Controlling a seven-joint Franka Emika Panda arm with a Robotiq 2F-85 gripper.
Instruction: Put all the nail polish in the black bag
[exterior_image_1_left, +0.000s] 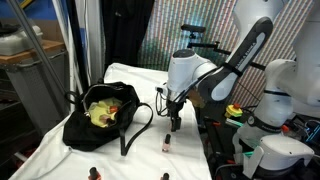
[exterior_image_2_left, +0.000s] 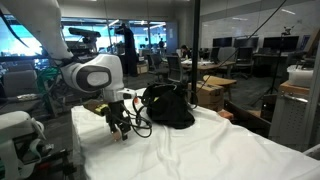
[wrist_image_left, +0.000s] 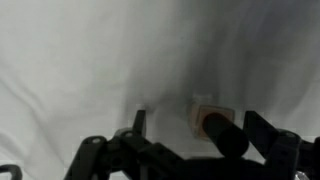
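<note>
My gripper needs to shift because the nail polish bottle (wrist_image_left: 204, 114) is too close to one finger. The fingers should go evenly around its dark cap (wrist_image_left: 226, 135) before I lower them.
A pink nail polish bottle (wrist_image_left: 204, 114) with a dark cap stands upright on the white cloth, seen from above in the wrist view. My gripper (wrist_image_left: 200, 128) hangs over it, open, with one finger on each side and nothing held. In an exterior view the gripper (exterior_image_1_left: 176, 126) hovers just above that bottle (exterior_image_1_left: 166, 144). Two more bottles stand at the near edge (exterior_image_1_left: 93, 173) (exterior_image_1_left: 166, 177). The black bag (exterior_image_1_left: 82, 128) lies open to the left of the gripper, showing its yellow-green lining (exterior_image_1_left: 100, 113). In an exterior view the gripper (exterior_image_2_left: 120, 128) is left of the bag (exterior_image_2_left: 168, 106).
The table wears a white cloth (exterior_image_1_left: 140, 85) that hangs over its edges. The bag's thin straps (exterior_image_1_left: 140, 125) loop out toward the gripper. My white base (exterior_image_1_left: 280, 100) and some coloured items (exterior_image_1_left: 235, 112) sit beside the table.
</note>
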